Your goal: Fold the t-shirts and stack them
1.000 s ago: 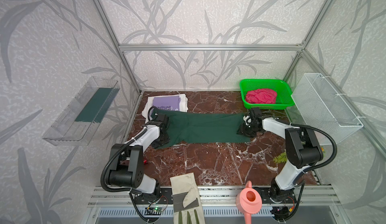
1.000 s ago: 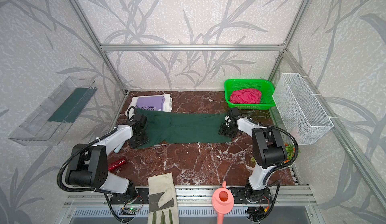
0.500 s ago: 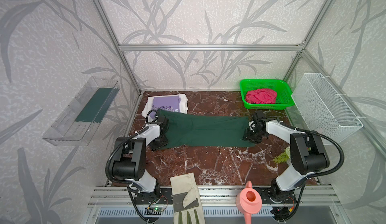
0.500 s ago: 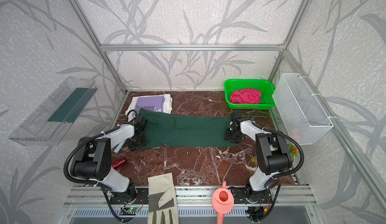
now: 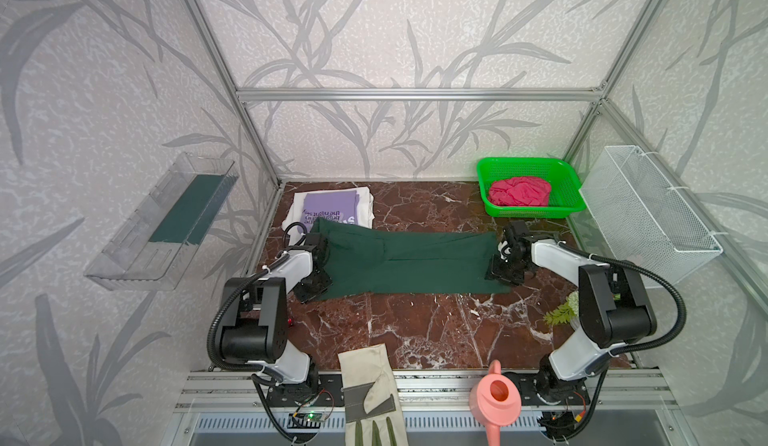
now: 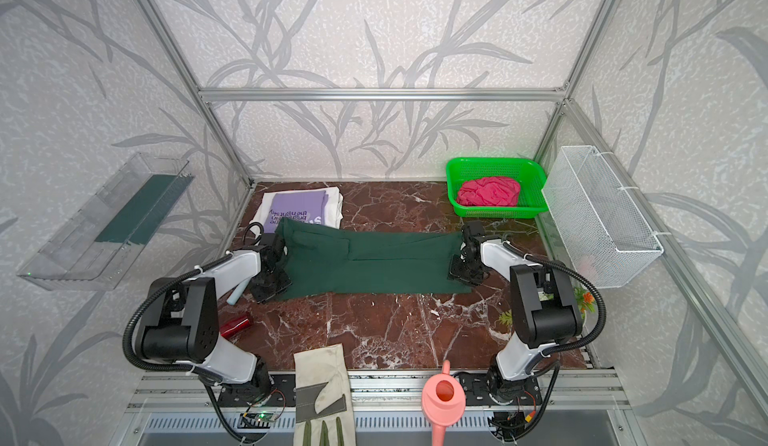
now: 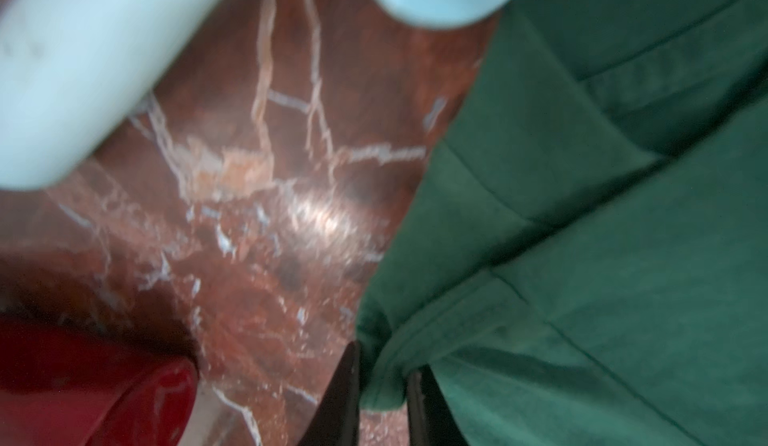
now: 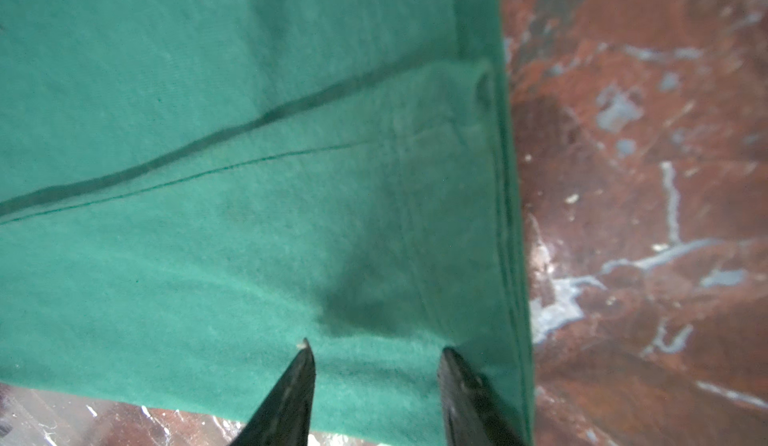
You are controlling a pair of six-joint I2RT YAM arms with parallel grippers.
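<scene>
Next, my left gripper swings the t-shirt's sleeve end (image 5: 348,252) forward while my right gripper pulls the t-shirt's hem back toward my base, because the dark green t-shirt lies crosswise as a long band (image 5: 424,268).
The dark green t-shirt (image 5: 407,265) (image 6: 374,265) lies spread as a long band across the marble table. My left gripper (image 5: 313,288) (image 6: 272,286) is at its left front corner. In the left wrist view my left gripper (image 7: 384,360) is shut on a bunched edge of the green t-shirt (image 7: 582,256). My right gripper (image 5: 505,275) (image 8: 374,348) stands open over the flat cloth (image 8: 249,173) at the right front corner. A folded lilac t-shirt (image 5: 328,207) lies on a white t-shirt (image 5: 365,211) at the back left. A pink-red t-shirt (image 5: 519,190) is crumpled in the green basket (image 5: 523,161).
A beige glove (image 5: 370,385) and a pink watering can (image 5: 496,398) sit at the front edge. A red object (image 6: 235,325) and a light blue cylinder (image 6: 237,292) lie by the left arm. A wire basket (image 5: 648,211) hangs right, a clear shelf (image 5: 162,223) left, a small plant (image 5: 561,311) front right.
Both grippers have moved slightly toward the front, and the shirt has shifted with them. The left jaws have closed onto the cloth edge. The right jaws keep the same gap.
</scene>
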